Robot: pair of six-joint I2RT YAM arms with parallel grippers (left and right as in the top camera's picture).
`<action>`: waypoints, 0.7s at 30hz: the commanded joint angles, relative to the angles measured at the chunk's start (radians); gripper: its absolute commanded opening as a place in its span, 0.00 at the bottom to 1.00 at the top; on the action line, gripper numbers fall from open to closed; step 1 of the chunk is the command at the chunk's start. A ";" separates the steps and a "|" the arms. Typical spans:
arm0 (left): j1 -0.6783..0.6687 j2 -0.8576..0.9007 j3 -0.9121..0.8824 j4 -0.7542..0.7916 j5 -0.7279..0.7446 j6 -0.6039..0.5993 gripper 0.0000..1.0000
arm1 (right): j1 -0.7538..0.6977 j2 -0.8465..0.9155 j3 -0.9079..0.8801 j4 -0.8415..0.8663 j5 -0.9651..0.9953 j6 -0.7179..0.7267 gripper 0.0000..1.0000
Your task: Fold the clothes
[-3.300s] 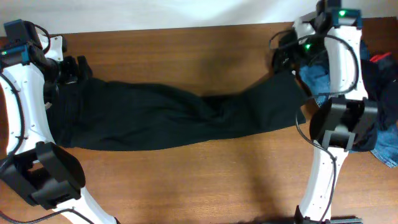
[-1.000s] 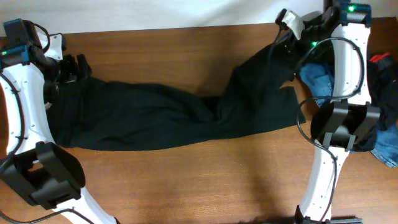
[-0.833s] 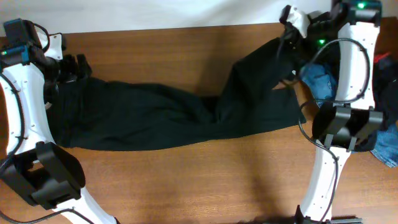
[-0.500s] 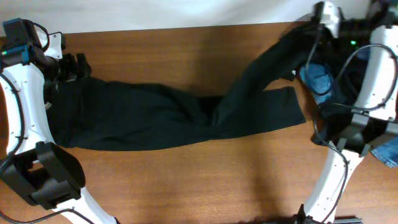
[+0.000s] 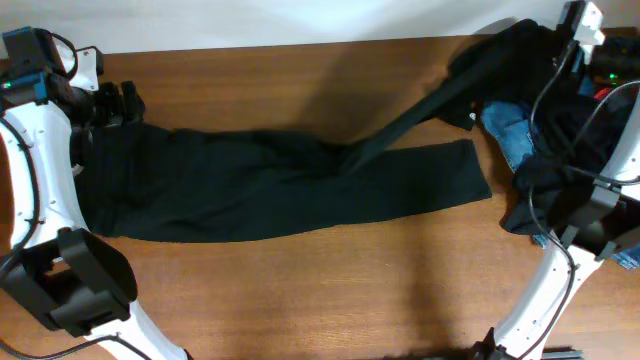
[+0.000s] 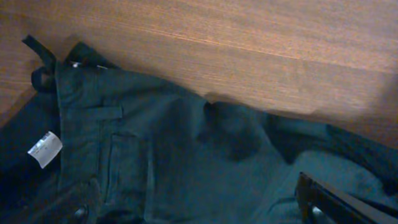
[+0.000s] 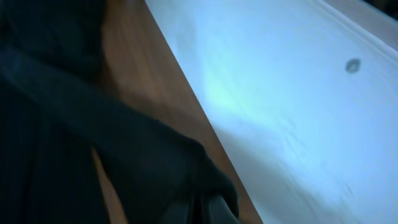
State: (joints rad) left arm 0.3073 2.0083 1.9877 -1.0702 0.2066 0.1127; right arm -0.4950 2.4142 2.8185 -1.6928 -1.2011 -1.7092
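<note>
My right gripper should keep pulling toward the far corner until the stretched leg [image 5: 412,122], which runs clear of the flat leg, opens out, and then let go.
Long black trousers [image 5: 250,190] lie across the wooden table, waist at the left. One leg [image 5: 430,185] lies flat. The other leg [image 5: 440,95] is stretched taut, up and to the far right corner, where my right gripper [image 5: 552,40] is shut on its end. In the right wrist view the black cloth [image 7: 155,155] is bunched between the fingers of that gripper [image 7: 208,211]. My left gripper [image 5: 118,103] hangs open over the waistband [image 6: 81,112], holding nothing; a white label [image 6: 45,149] shows there, and one finger [image 6: 336,202] at lower right.
More clothes are piled at the right edge: blue denim jeans [image 5: 510,135], a red piece [image 5: 612,92] and dark fabric [image 5: 560,170]. The table's far edge [image 7: 186,106] runs close by the right gripper, with a white surface [image 7: 298,99] beyond it.
My right gripper has carried the trouser leg up and to the right, pulling it off the other leg into a taut line. The left arm has stayed put.
</note>
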 commanded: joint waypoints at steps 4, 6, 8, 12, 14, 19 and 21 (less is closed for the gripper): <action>0.003 -0.023 0.014 0.019 0.015 0.016 0.99 | -0.024 -0.040 0.018 -0.006 0.066 -0.023 0.04; 0.003 -0.023 0.014 0.023 0.015 0.016 0.99 | -0.034 -0.040 0.018 -0.006 0.057 -0.023 0.04; 0.003 -0.023 0.014 0.027 0.015 0.016 1.00 | -0.045 -0.041 0.019 -0.006 0.026 -0.023 0.04; 0.003 -0.023 0.014 0.031 0.015 0.016 0.99 | -0.067 -0.045 0.019 -0.006 -0.019 0.007 0.04; 0.003 -0.023 0.014 0.031 0.015 0.016 0.99 | -0.072 -0.047 0.019 -0.006 -0.014 0.050 0.04; 0.003 -0.023 0.014 0.042 0.015 0.016 0.99 | -0.089 -0.048 0.019 -0.005 0.065 0.061 0.15; 0.003 -0.023 0.014 0.053 0.015 0.016 0.99 | -0.092 -0.048 0.019 -0.002 0.038 0.061 0.66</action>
State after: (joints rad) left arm 0.3073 2.0083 1.9877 -1.0313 0.2070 0.1127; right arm -0.5690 2.4142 2.8185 -1.6928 -1.1496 -1.6638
